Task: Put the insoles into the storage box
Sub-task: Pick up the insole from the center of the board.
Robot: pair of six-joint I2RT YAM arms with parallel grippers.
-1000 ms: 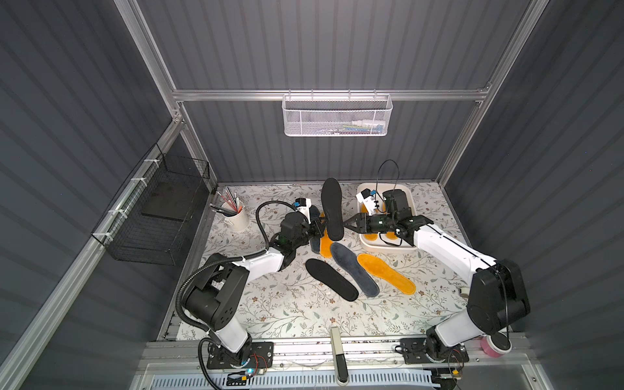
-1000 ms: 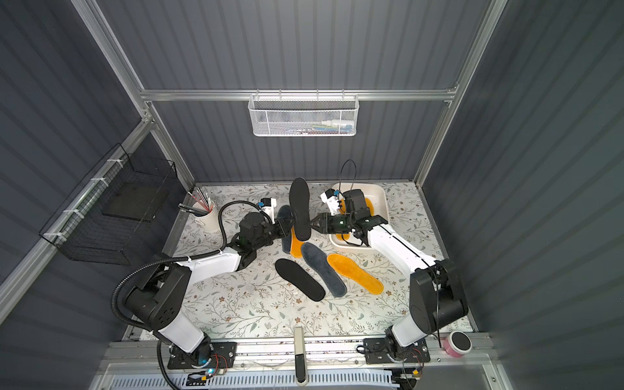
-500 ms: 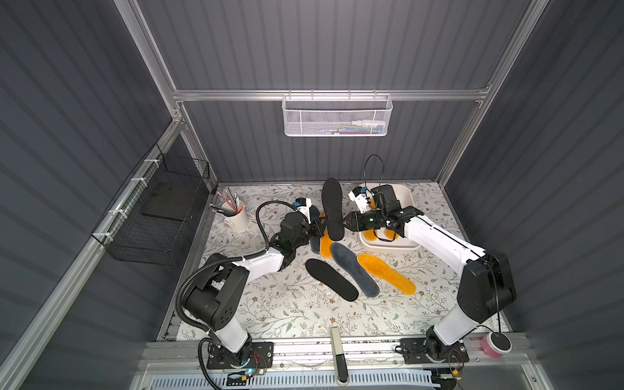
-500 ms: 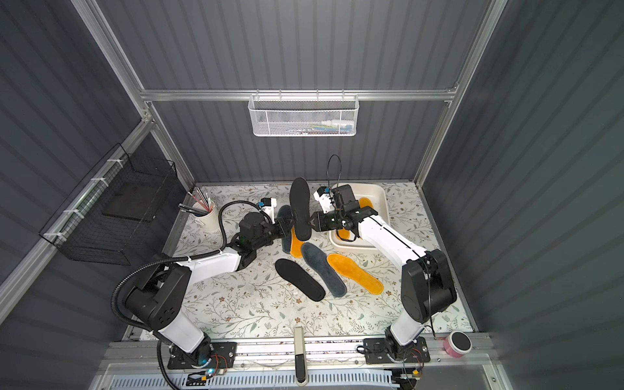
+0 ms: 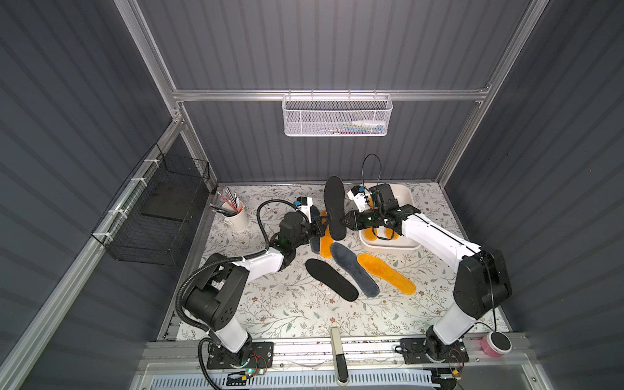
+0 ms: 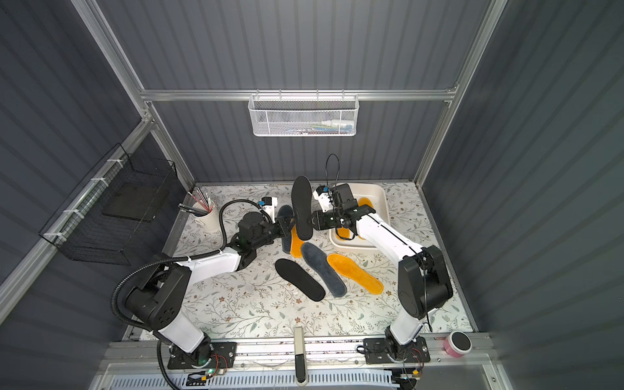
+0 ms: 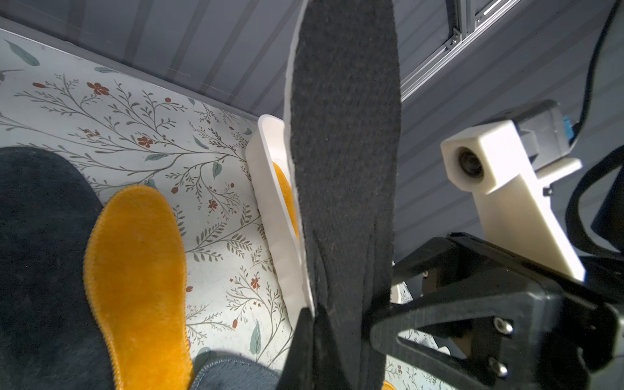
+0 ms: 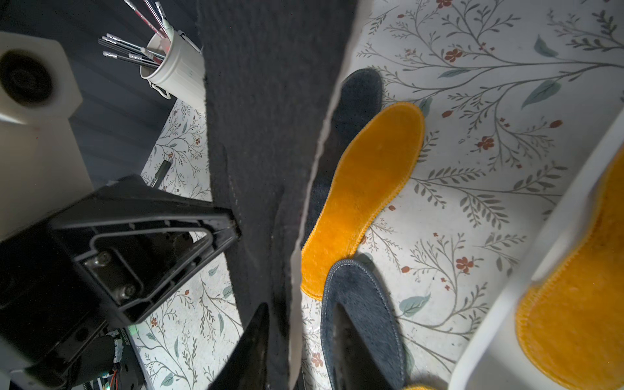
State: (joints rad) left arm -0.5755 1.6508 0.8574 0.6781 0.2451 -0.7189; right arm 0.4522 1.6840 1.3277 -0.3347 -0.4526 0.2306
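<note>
The black insole (image 5: 334, 198) is in my left gripper, across from the storage box, so my right gripper should grab the insole's near edge (image 5: 343, 215) before my left gripper opens.
A black insole (image 5: 334, 209) (image 6: 301, 207) stands upright above the table, my left gripper (image 5: 323, 225) (image 7: 314, 314) shut on its lower end. My right gripper (image 5: 346, 219) (image 8: 297, 337) reaches in from the opposite side, open, its fingers straddling the insole's edge with a gap on one side. The white storage box (image 5: 403, 194) (image 8: 540, 270) sits just behind the right arm with orange insoles (image 5: 378, 234) (image 8: 580, 304) in it. On the cloth lie a black insole (image 5: 331, 279), two dark grey ones (image 5: 353, 270) (image 5: 315, 236) and two orange ones (image 5: 386, 274) (image 5: 327, 243).
A white cup of pencils (image 5: 235, 216) stands at the back left. On the left wall hangs a black wire basket (image 5: 158, 209), and a white mesh basket (image 5: 337, 114) on the back wall. At the front right rail sits a pink roll (image 5: 495, 344).
My right gripper has shifted only a little beside the upright black insole. The left arm has stayed put, and the insole it holds has shifted slightly to the right.
</note>
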